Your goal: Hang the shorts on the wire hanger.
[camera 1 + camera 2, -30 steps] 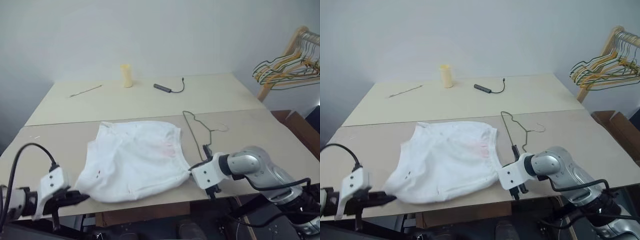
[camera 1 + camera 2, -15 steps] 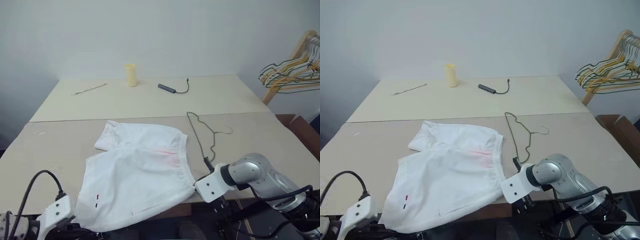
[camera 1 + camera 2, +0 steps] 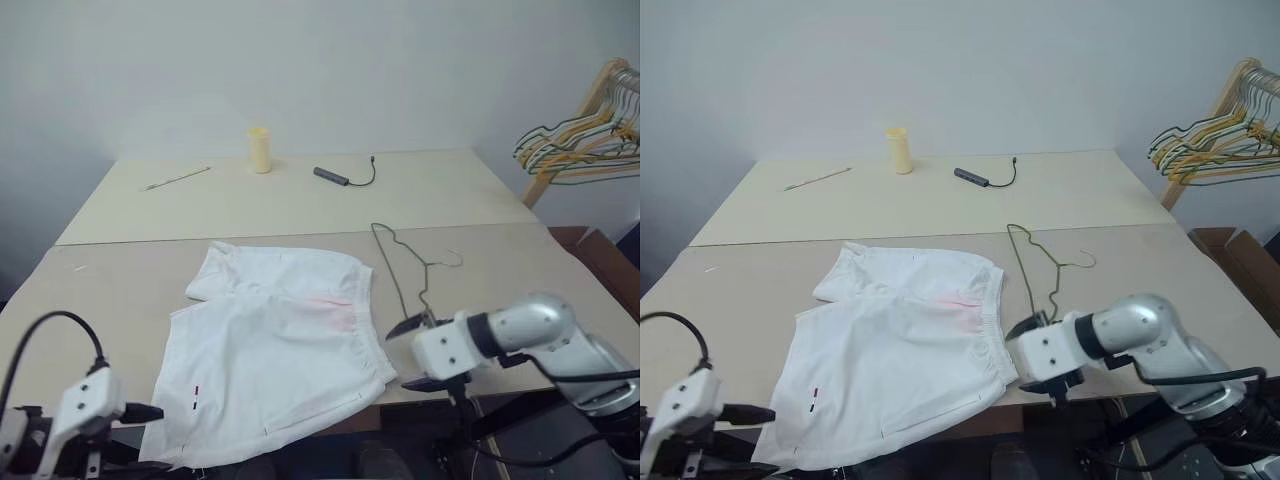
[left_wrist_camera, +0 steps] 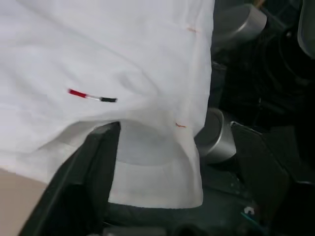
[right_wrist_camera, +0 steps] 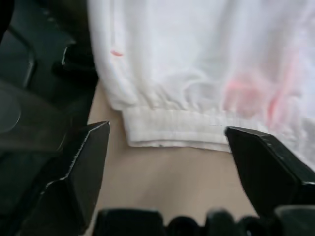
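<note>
My gripper should expect a bright red cord hidden inside the waistband of the shorts [image 3: 374, 335], because the pink smudge [image 3: 333, 313] looks blurry through the white cloth.
The white shorts [image 3: 275, 345] lie spread flat on the near table, waistband toward the right and a pink smudge near it. One hem [image 4: 147, 167] hangs over the front edge, with small red and dark marks [image 4: 91, 96] on it. The thin dark wire hanger [image 3: 398, 268] lies on the table just right of the waistband. My left gripper [image 3: 135, 432] is open at the front left, its fingers [image 4: 98, 162] either side of the hanging hem. My right gripper [image 3: 1028, 356] is open beside the waistband [image 5: 172, 125], holding nothing.
A yellow cup [image 3: 259, 150], a dark cable with a plug [image 3: 340, 177] and a thin stick [image 3: 178, 178] lie on the far table. A bunch of coloured hangers [image 3: 575, 140] hangs on a wooden rack at the right. A cardboard box [image 3: 590, 250] stands beside the table.
A second ago both grippers were shut on the lifted shorts. They laid them flat, then opened, let go and rose a little. The camera has shifted.
</note>
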